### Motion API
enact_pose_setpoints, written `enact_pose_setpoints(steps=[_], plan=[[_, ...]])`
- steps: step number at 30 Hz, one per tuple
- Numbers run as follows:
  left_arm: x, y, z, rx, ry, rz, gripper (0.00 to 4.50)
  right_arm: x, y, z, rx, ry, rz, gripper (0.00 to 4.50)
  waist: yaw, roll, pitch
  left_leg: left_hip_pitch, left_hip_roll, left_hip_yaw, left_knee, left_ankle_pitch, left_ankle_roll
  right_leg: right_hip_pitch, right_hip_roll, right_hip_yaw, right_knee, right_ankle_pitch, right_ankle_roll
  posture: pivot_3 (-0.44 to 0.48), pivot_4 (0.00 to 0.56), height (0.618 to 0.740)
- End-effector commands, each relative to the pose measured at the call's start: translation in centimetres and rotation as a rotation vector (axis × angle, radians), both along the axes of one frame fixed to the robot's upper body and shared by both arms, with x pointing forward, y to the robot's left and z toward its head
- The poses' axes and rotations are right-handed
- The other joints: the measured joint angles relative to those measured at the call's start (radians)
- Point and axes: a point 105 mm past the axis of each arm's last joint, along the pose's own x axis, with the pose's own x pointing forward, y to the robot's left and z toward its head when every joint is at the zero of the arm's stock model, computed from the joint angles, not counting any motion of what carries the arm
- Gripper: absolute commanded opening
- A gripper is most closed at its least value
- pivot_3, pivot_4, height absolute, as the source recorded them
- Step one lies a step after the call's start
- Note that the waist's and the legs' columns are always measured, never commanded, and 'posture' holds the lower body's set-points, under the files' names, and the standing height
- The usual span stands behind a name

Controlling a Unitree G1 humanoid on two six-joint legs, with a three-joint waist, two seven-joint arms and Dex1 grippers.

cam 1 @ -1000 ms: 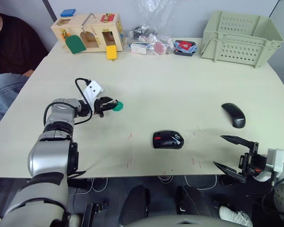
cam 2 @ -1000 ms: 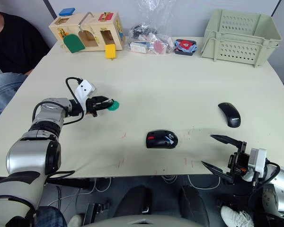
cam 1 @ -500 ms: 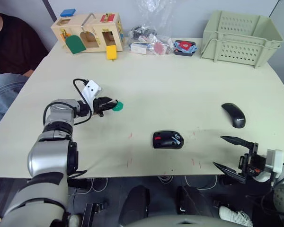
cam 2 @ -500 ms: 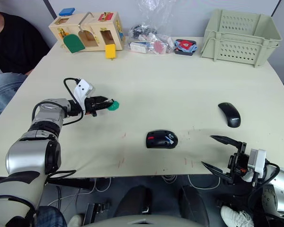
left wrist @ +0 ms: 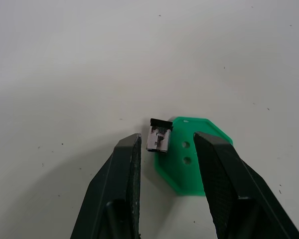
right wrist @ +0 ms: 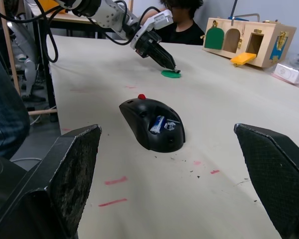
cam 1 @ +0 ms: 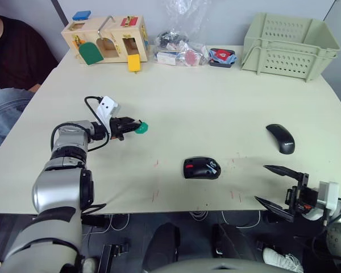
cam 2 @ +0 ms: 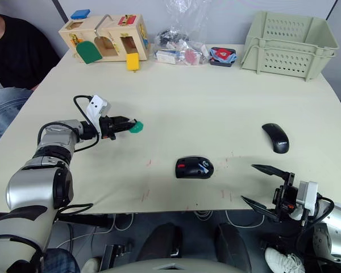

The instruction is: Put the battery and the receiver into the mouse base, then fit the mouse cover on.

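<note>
My gripper will free the small black receiver [left wrist: 159, 136] from the disc when it lifts the receiver, because the receiver sits half over the green disc's edge [left wrist: 161, 155].
The black mouse base [cam 1: 202, 168] with its red wheel lies at the table's front centre. The blue battery [right wrist: 157, 124] sits inside it. The small black receiver [left wrist: 158, 135] lies half on a green disc [left wrist: 192, 159], just past the tips of my left gripper [cam 1: 135, 125], which is open with one finger [left wrist: 120, 174] on each side and touching nothing. The glossy mouse cover [cam 1: 281, 138] rests on the table to the right. My right gripper [cam 1: 262, 183] hangs wide open at the table's front right edge, pointing toward the base.
A wooden latch box [cam 1: 105, 37], bagged small items [cam 1: 179, 51] and a pale green crate [cam 1: 290, 40] line the far edge. A person [cam 1: 8, 51] sits at the left corner. Faint red marks [cam 1: 156, 195] dot the front of the table.
My left wrist has turned a little while its fingertips stayed at the green disc. The right gripper has sunk slightly at the table edge.
</note>
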Motion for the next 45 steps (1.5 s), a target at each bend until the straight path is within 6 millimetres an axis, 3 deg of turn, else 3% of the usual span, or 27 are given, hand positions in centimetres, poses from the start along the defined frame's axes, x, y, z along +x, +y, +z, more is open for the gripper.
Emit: enact_pose_setpoints(steps=[1,41,44,45], plan=[[0.4,0.9,1.7,-0.003,-0.049,0.032,1.80,-0.2,0.0,0.3,0.004,-0.029,-0.006,4.50,0.000,0.000,0.000,0.000,0.000,0.000,0.000,0.000,0.000,0.000,0.000,0.000,0.000,0.000,0.000,0.000,0.150,0.740],[0.5,0.1,-0.3,0.059,-0.007,0.040,1.80,-0.4,-0.1,0.4,-0.001,-0.033,-0.019,4.50,0.000,0.000,0.000,0.000,0.000,0.000,0.000,0.000,0.000,0.000,0.000,0.000,0.000,0.000,0.000,0.000,0.150,0.740],[0.5,0.1,-0.3,0.056,-0.007,0.041,1.05,-0.4,0.0,0.4,-0.001,-0.033,-0.019,4.50,0.000,0.000,0.000,0.000,0.000,0.000,0.000,0.000,0.000,0.000,0.000,0.000,0.000,0.000,0.000,0.000,0.150,0.740],[0.5,0.1,-0.3,0.056,-0.007,0.042,0.55,-0.4,0.0,0.4,-0.001,-0.033,-0.019,4.50,0.000,0.000,0.000,0.000,0.000,0.000,0.000,0.000,0.000,0.000,0.000,0.000,0.000,0.000,0.000,0.000,0.150,0.740]])
